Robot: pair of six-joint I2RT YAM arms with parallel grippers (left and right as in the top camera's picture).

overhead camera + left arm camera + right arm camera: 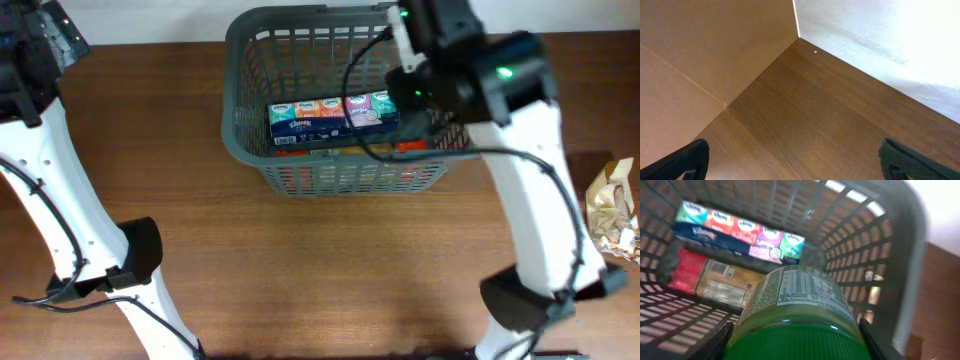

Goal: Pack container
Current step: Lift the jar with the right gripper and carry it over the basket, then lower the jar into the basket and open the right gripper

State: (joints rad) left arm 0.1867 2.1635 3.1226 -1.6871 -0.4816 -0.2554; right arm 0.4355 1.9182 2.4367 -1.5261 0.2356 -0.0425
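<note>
The robot's right gripper should keep lowering the green-lidded jar [799,295], which is pointing base-first into the open basket, until the jar touches the red and tan package [366,150].
The dark grey slotted basket [245,150] stands at the back middle of the table. Inside lie a colourful tissue multipack [333,113] and a red and tan package [715,280]; the multipack also shows in the right wrist view [740,230]. My right gripper [795,340] is shut on a green-lidded jar [797,310] and holds it over the basket's right half, above the rim [910,255]. In the overhead view the arm hides the jar. My left gripper [792,162] is open and empty above the table's far left corner.
A crumpled tan wrapper [612,205] lies at the table's right edge. A cardboard wall [705,50] and a white wall [890,35] border the far left corner. The arm bases stand at the front left [135,255] and front right [520,295].
</note>
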